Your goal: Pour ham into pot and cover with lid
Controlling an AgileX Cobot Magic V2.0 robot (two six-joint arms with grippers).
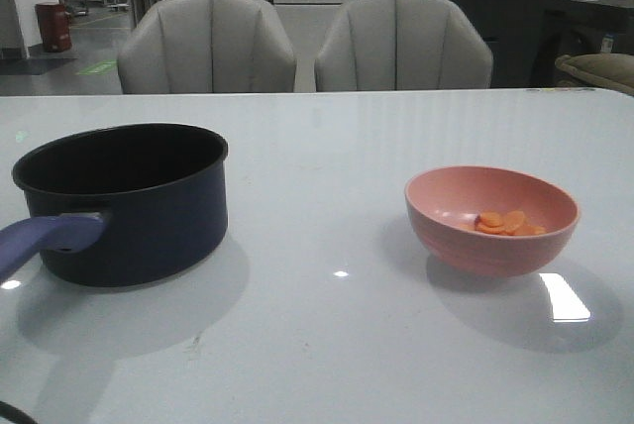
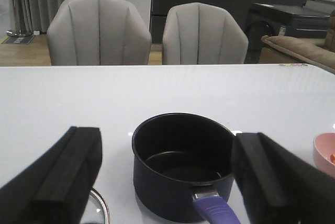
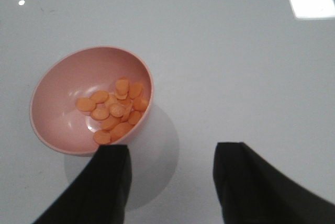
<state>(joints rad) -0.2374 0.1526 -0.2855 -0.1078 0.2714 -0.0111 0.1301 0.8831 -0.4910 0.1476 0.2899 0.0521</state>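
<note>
The ham point(image 1: 507, 224) will all slip out of the pink bowl when I pour it into the pot, because the orange slices are loosely heaped point(image 3: 116, 108).
The dark navy pot point(image 1: 129, 201) with a purple-blue handle point(image 1: 45, 241) stands empty on the left of the white table. The ham point(image 1: 507, 223), a heap of orange slices, lies in a pink bowl point(image 1: 492, 218) on the right. In the left wrist view my left gripper point(image 2: 165, 174) is open and empty, with the pot point(image 2: 183, 164) showing between its fingers and the glass lid's rim point(image 2: 99, 208) peeking beside one finger. In the right wrist view my right gripper point(image 3: 170, 182) is open and empty above the table, beside the bowl point(image 3: 91, 101) and the ham point(image 3: 115, 109). Neither gripper shows in the front view.
Two grey chairs point(image 1: 302, 43) stand behind the table's far edge. A bright ceiling-light glare point(image 1: 565, 297) lies on the table in front of the bowl. A dark cable end point(image 1: 12, 412) shows at the front left corner.
</note>
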